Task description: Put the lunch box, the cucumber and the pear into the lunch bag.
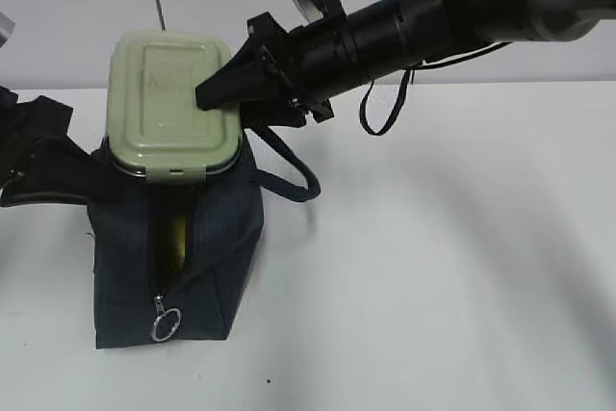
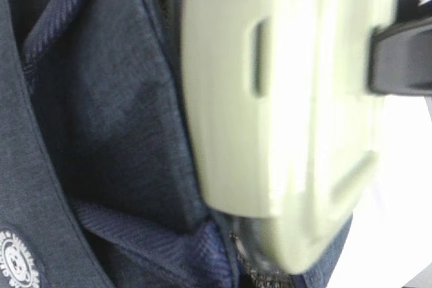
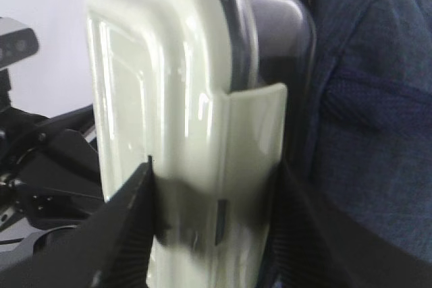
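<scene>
The lunch box sits wide across the bag's opening. My right gripper should therefore tip the lunch box and lower it into the open zip gap [image 1: 173, 228].
The navy lunch bag [image 1: 226, 238] stands on the white table at the left with its top zip open. The lunch box [image 1: 168, 103], with its sage-green lid facing me, sits tilted in the bag's mouth. My right gripper [image 1: 219, 93] reaches across from the right and is shut on the lunch box [image 3: 169, 85], one finger on the lid and one on the clear base. My left gripper [image 1: 34, 166] is at the bag's left side with the fabric [image 2: 101, 99] drawn to it; its fingers are hidden. A yellow patch, likely the pear [image 1: 177, 236], shows inside. The cucumber is hidden.
The bag's metal ring pull [image 1: 166, 324] hangs at the front bottom of the zip. A loop handle [image 1: 289, 175] droops off the bag's right side under my right arm. A black cable loop [image 1: 385, 108] hangs under that arm.
</scene>
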Robot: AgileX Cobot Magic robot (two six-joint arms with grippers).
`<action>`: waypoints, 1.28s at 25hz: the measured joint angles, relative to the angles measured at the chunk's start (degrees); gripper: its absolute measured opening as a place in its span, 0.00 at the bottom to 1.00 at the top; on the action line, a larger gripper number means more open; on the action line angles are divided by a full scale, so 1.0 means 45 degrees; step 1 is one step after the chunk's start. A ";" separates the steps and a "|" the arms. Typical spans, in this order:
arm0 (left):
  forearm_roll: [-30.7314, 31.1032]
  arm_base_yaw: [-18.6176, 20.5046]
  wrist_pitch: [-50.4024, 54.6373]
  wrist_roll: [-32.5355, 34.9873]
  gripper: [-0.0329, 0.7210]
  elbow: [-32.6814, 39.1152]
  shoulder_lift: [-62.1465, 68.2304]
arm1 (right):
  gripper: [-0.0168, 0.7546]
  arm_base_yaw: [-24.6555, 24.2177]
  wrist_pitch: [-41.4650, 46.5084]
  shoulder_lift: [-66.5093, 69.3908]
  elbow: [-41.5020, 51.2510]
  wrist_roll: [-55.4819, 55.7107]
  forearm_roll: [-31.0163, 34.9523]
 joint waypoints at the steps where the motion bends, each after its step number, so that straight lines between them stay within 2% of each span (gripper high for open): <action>1: 0.0062 0.0000 0.0000 0.0000 0.02 0.0000 0.0016 | 0.51 0.0000 0.0029 0.0054 -0.0018 0.0166 -0.0210; 5: 0.0153 0.0000 -0.0011 0.0000 0.02 0.0000 0.0041 | 0.51 0.0000 0.0029 0.0054 -0.0157 0.0871 -0.1434; 9: -0.0091 0.0000 -0.0024 0.0000 0.02 0.0000 0.0018 | 0.51 0.0000 -0.0186 0.0143 -0.0141 0.1694 -0.3980; 11: -0.0174 -0.0015 -0.0024 0.0000 0.02 0.0000 0.0018 | 0.51 0.0000 -0.0186 0.0139 -0.0122 0.2083 -0.4812; 14: -0.0250 -0.0015 -0.0047 0.0000 0.02 0.0000 0.0018 | 0.51 0.0000 -0.0203 0.0139 -0.0122 0.2367 -0.5063; 18: -0.0250 -0.0015 -0.0056 0.0000 0.02 0.0000 0.0018 | 0.51 0.0113 -0.0305 0.0139 -0.0122 0.2422 -0.4712; 25: -0.0250 -0.0015 -0.0109 0.0000 0.02 0.0000 0.0018 | 0.51 0.0932 -0.0961 0.0169 -0.0360 0.2422 -0.4329; 28: -0.0250 -0.0015 -0.0141 0.0000 0.02 0.0000 0.0018 | 0.51 0.1228 -0.1079 0.0169 -0.0600 0.2422 -0.4818; 32: -0.0250 -0.0015 -0.0145 0.0000 0.02 0.0000 0.0018 | 0.58 0.1367 -0.1128 0.0169 -0.0644 0.2422 -0.5275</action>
